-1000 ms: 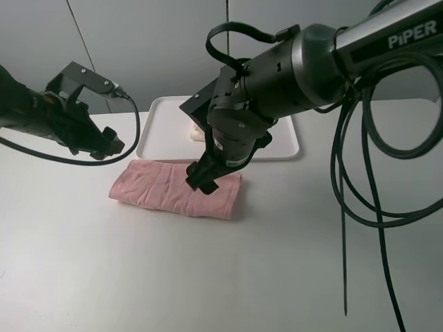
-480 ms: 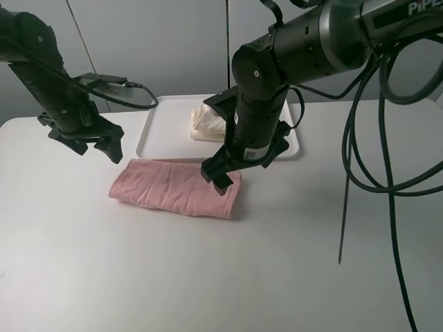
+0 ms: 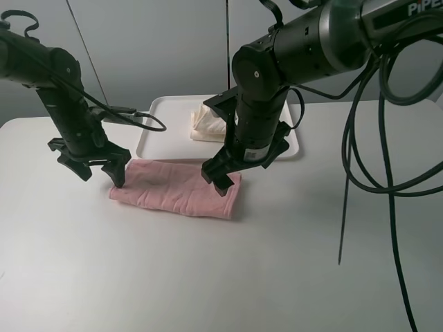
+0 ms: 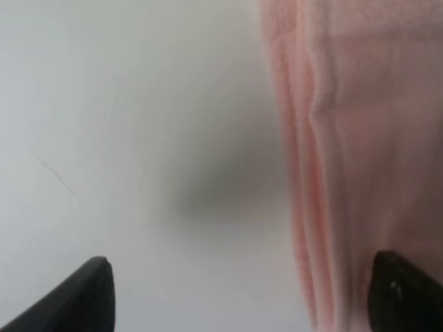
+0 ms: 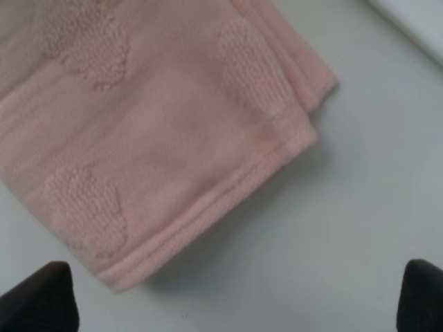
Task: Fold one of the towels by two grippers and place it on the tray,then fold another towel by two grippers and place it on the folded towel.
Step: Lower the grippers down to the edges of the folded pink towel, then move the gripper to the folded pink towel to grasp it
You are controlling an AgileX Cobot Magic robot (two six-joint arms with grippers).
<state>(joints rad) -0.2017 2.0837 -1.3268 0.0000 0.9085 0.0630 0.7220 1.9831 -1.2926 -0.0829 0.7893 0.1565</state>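
The pink towel lies loose in a long strip, so next my left gripper pins its end (image 3: 120,194) while my right gripper folds the towel's opposite end (image 3: 231,203) over.
The folded pink towel (image 3: 176,188) lies flat on the table in front of the tray (image 3: 160,133). The cream-white towel (image 3: 205,122) rests folded on the tray. My left gripper (image 3: 101,177) hangs open just over the pink towel's left end; in the left wrist view one fingertip (image 4: 405,296) is over the pink towel (image 4: 360,138) and the other (image 4: 88,293) over bare table. My right gripper (image 3: 216,182) stands open over the towel's right end, and the right wrist view shows the towel's corner (image 5: 152,124) between its spread fingertips (image 5: 38,299). Neither holds anything.
Black cables (image 3: 353,173) hang from the right arm over the right of the white table (image 3: 208,277). A cable (image 3: 138,117) loops from the left arm near the tray's left edge. A corner of the tray (image 5: 415,21) shows in the right wrist view.
My left gripper has come down and toward the pink towel's left end. The right arm swung upright over the towel's right end a second ago and has since held still.
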